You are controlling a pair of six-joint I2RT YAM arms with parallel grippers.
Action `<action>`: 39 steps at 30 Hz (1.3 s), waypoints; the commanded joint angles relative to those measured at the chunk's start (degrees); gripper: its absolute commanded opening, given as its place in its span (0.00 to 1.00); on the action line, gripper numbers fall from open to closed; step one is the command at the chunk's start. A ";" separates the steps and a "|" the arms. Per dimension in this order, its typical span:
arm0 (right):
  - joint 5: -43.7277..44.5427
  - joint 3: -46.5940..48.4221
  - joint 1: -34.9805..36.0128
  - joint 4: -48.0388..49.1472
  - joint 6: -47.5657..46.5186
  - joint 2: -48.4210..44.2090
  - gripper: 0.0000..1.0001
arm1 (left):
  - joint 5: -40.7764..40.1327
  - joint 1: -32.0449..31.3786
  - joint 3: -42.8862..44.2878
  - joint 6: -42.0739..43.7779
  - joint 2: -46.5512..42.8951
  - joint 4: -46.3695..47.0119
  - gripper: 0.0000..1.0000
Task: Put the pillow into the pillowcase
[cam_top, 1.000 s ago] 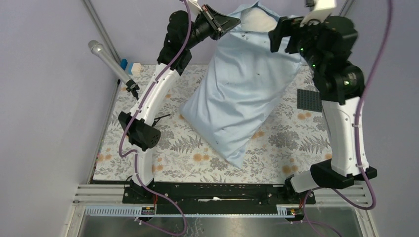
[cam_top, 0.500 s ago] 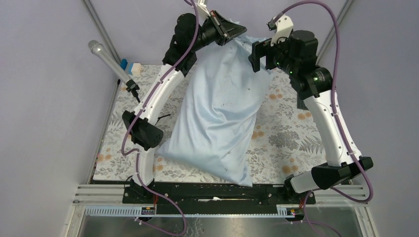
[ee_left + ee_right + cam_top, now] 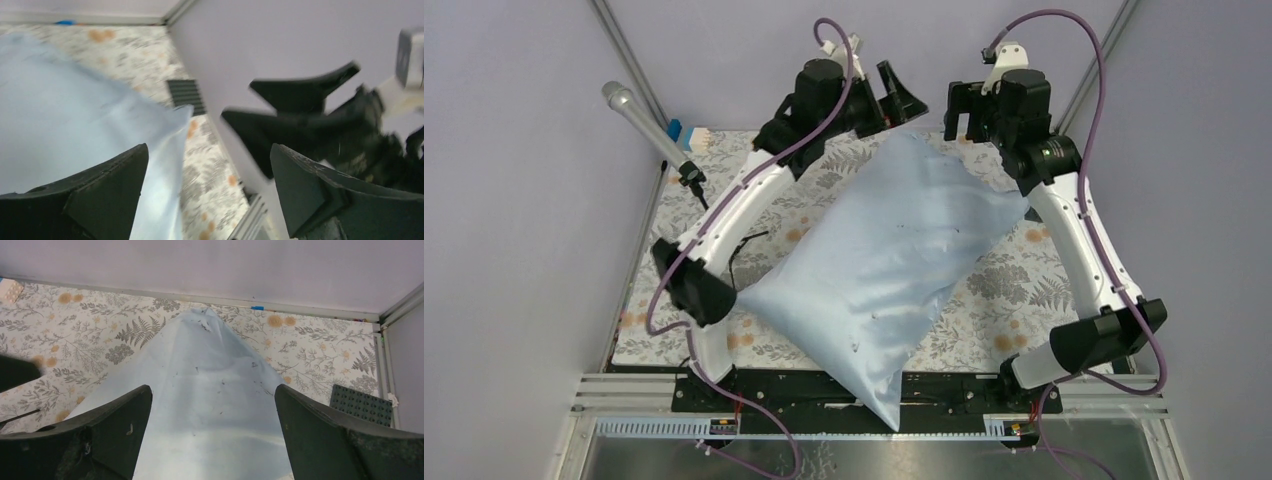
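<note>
Next, I take the pillowcase's far end with my right gripper and pull it onto the floral table cloth, because the pillowcase's near corner sticks out over the table cloth's near edge.
The light-blue pillowcase lies plump and slanted across the table, from the far right down over the near edge. The pillow is hidden; no cream fabric shows. My left gripper hovers open just past the pillowcase's far corner, holding nothing. In the left wrist view the pillowcase lies to the left of the left gripper, under the left finger. My right gripper is open too, above the same far end. The right wrist view shows the pillowcase below the open right gripper, not gripped.
A floral table cloth covers the table. A silver microphone juts in at the far left. A black studded plate lies at the far right corner by the wall. Metal rails run along the near edge.
My left gripper opened and let go of the pillowcase's top. The raised pillowcase dropped and now lies across the table, its low end over the near edge. Both grippers came down.
</note>
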 commanded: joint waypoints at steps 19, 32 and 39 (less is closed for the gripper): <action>-21.08 5.88 -2.01 -3.96 -0.81 26.39 1.00 | -27.20 -21.11 -68.76 -4.73 -57.04 -19.54 0.99; -17.25 -2.02 -1.81 -2.75 7.73 30.29 0.04 | -29.83 -28.17 -74.71 -11.46 -59.13 -26.51 0.95; -6.86 5.11 -1.97 -11.60 12.01 25.01 0.00 | -28.09 -23.39 -79.83 -7.89 -55.89 -20.26 0.70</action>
